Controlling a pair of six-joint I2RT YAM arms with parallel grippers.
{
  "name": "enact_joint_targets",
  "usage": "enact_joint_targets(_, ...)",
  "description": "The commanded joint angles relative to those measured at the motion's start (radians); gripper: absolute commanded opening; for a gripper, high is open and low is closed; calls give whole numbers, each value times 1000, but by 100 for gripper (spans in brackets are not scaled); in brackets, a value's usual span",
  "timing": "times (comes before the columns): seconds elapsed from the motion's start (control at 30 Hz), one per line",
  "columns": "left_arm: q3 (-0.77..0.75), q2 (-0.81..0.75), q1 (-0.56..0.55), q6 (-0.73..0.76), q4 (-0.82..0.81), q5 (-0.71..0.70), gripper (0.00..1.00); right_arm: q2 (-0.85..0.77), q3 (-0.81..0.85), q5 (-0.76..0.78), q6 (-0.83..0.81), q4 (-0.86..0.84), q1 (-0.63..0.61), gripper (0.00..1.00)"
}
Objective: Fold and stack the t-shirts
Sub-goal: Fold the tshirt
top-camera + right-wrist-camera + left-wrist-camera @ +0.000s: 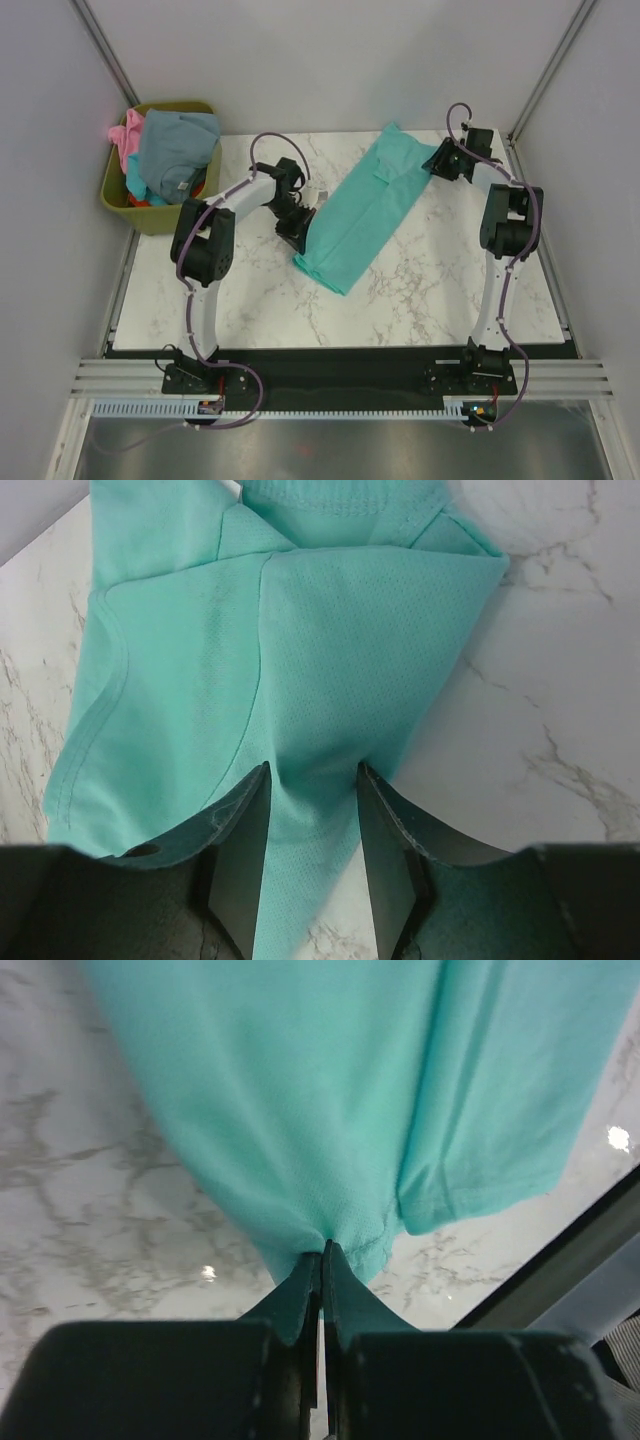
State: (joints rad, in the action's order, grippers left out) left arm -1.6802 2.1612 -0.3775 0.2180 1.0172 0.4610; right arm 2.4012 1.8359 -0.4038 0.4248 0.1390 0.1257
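Note:
The teal t-shirt slanting across the table needs to be straight, so I should turn it first. Then my left gripper and my right gripper should take its near end's corners.
A teal t-shirt lies folded into a long strip, slanting across the marble table. My left gripper is at the strip's left edge near its lower end. In the left wrist view this gripper is shut on a pinch of the teal cloth. My right gripper is at the strip's far right end. Its jaws stand apart, with the teal cloth bunched in the gap between them. A grey-blue t-shirt and a pink t-shirt are heaped in the bin.
The olive-green bin stands on the table's far left corner, with a bit of red-orange cloth showing low in it. Grey walls close in on both sides and at the back. Bare marble lies in front of the shirt.

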Motion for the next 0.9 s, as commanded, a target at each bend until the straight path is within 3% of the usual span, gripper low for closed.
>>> enact_joint_targets(0.0, 25, -99, -57, -2, 27, 99, 2, 22, 40, 3, -15, -16, -29, 49)
enact_joint_targets(0.53, 151, -189, -244, -5, 6, 130, 2, 104, 158, -27, 31, -49, -120, 50)
enact_joint_targets(0.87, 96, -144, -311, 3, 12, 97, 2, 176, 243, -27, 65, -102, -159, 50)
